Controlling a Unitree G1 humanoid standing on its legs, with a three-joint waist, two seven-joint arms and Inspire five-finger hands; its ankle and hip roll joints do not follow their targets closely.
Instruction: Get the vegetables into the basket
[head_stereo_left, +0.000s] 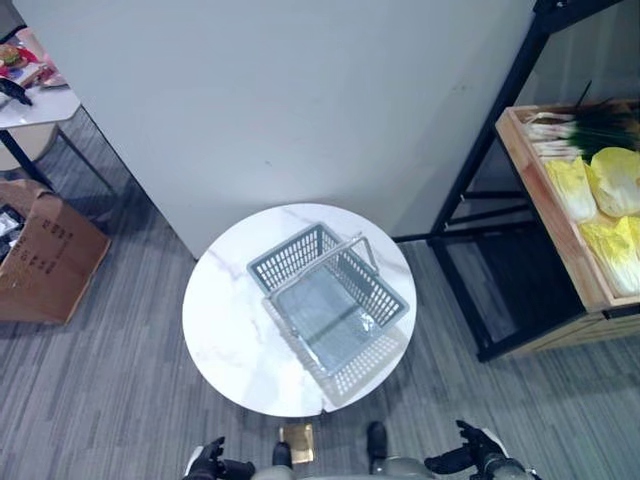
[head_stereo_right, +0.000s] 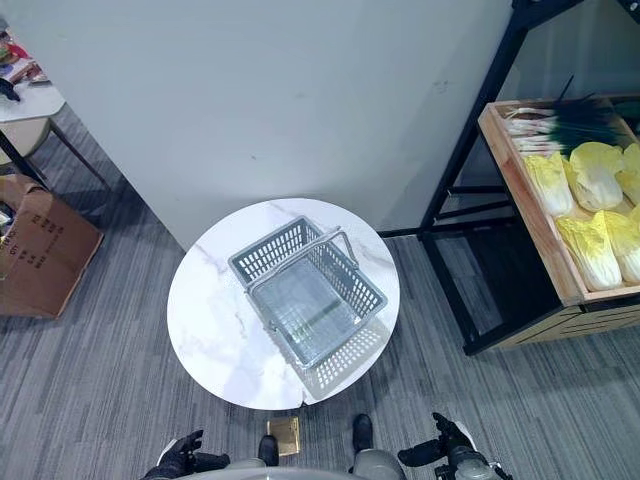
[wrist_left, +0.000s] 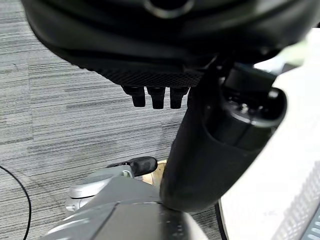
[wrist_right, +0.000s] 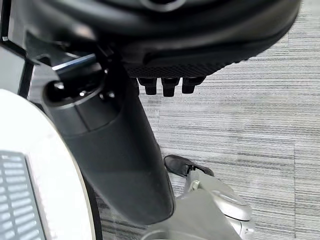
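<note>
The grey basket's handle goes across the middle of the grey basket, so I expect the basket to hang almost level with its open top up when I lift the handle.
An empty grey plastic basket with its handle up stands on a round white marble table in front of me. The vegetables lie in a wooden crate on a black rack at the right: pale yellow-green cabbages and a bunch of scallions behind them. My left hand hangs low at the near left and my right hand at the near right, both open, holding nothing and well short of the table. In the wrist views the left fingers and right fingers hang relaxed over the grey floor.
A grey partition wall stands just behind the table. The black rack frame rises between the table and the crate. A cardboard box sits on the floor at the far left, beside a small white table with clutter.
</note>
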